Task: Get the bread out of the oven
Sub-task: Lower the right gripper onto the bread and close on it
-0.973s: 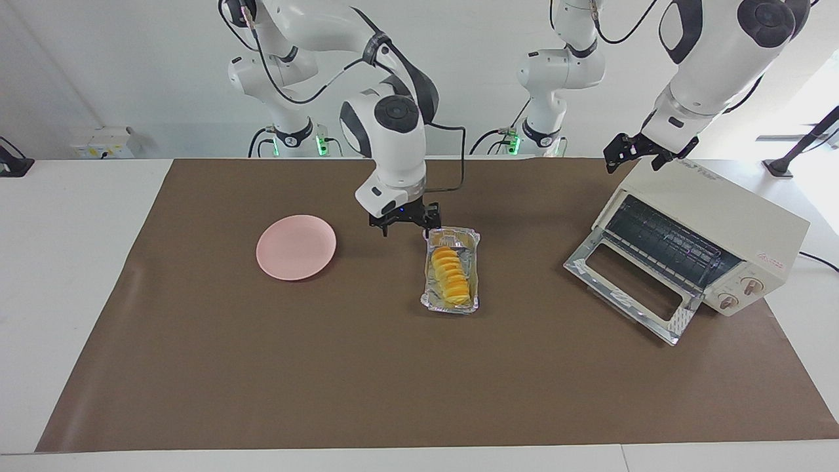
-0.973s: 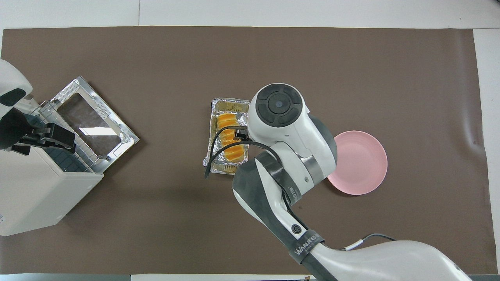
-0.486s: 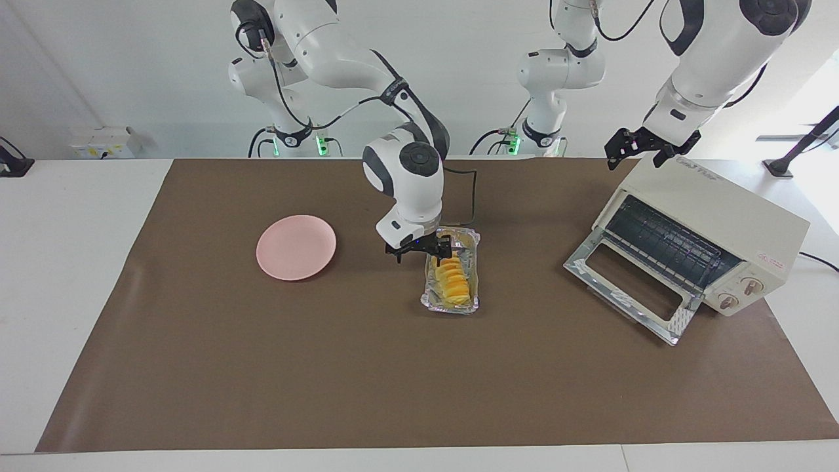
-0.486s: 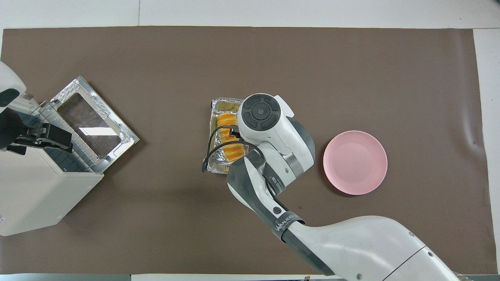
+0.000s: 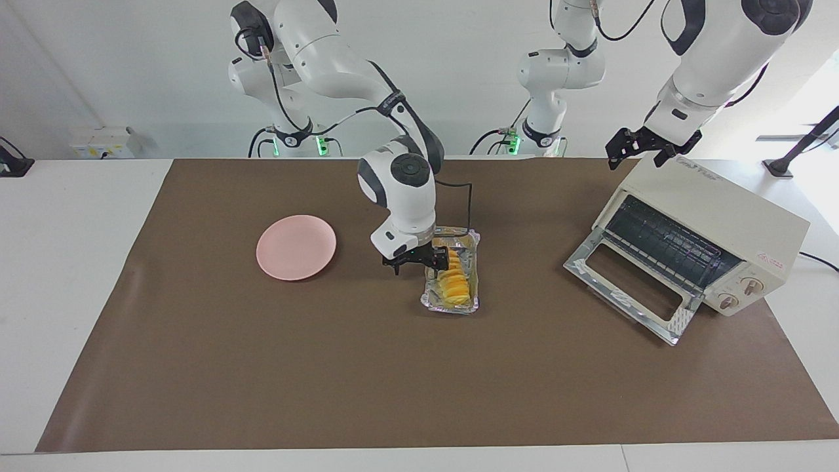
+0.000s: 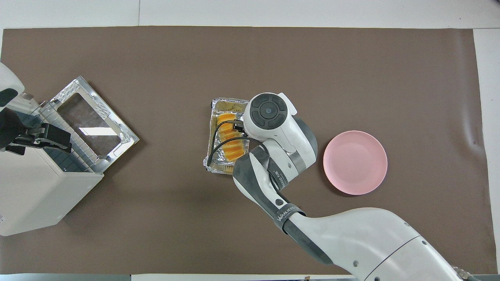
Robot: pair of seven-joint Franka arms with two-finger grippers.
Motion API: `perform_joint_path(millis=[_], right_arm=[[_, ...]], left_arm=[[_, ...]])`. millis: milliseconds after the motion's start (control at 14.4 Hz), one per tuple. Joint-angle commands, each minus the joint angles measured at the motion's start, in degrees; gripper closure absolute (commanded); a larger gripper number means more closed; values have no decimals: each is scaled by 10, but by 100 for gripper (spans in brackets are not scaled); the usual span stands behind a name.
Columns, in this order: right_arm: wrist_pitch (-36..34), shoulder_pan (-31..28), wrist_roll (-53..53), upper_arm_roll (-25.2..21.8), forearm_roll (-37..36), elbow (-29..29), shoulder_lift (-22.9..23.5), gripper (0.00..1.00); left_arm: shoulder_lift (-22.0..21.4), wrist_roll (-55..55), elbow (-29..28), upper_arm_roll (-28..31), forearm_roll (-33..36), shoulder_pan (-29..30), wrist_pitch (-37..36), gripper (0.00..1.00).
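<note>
I expect the bread (image 6: 229, 137) to come loose in one piece when I lift it out of the tray and onto the plate, because a foil gap (image 6: 229, 107) shows past the bread's end.
The bread (image 5: 454, 283), a ridged golden-orange loaf, lies in a crinkled foil tray (image 5: 451, 303) at mid-table, outside the oven (image 5: 721, 223). The cream oven stands at the left arm's end of the table with its glass door (image 5: 629, 288) dropped open and its wire rack bare. My right gripper (image 5: 419, 262) is open and low at the middle of the tray's length, one finger over the bread, the other beside the tray toward the plate. My left gripper (image 5: 645, 151) is open and waits just above the oven's top corner. The overhead view shows the bread (image 6: 231, 145) partly under the right wrist.
A round pink plate (image 5: 296, 247) lies on the brown mat toward the right arm's end, beside the tray; it also shows in the overhead view (image 6: 355, 162). The oven door (image 6: 91, 125) juts out over the mat toward the tray.
My right gripper has come down from just above the tray's near end to the level of the bread. My left gripper has lifted slightly over the oven top.
</note>
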Motion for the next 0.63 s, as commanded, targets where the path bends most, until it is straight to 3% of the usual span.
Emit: perform_joint_path(millis=[0, 69, 139, 278, 556], right_arm=[[8, -1, -4, 6, -19, -8, 2, 5], [5, -1, -14, 6, -24, -11, 2, 25], [1, 0, -21, 6, -24, -11, 2, 54], [0, 0, -28, 6, -26, -10, 1, 98], [11, 1, -33, 6, -29, -6, 2, 100]], left_arm=[[-7, -1, -1, -2, -7, 7, -10, 0], [-7, -1, -1, -3, -7, 7, -10, 0], [-7, -1, -1, -2, -7, 7, -10, 0], [-7, -1, -1, -3, -7, 7, -10, 0], [-7, -1, -1, -2, -7, 7, -11, 0]])
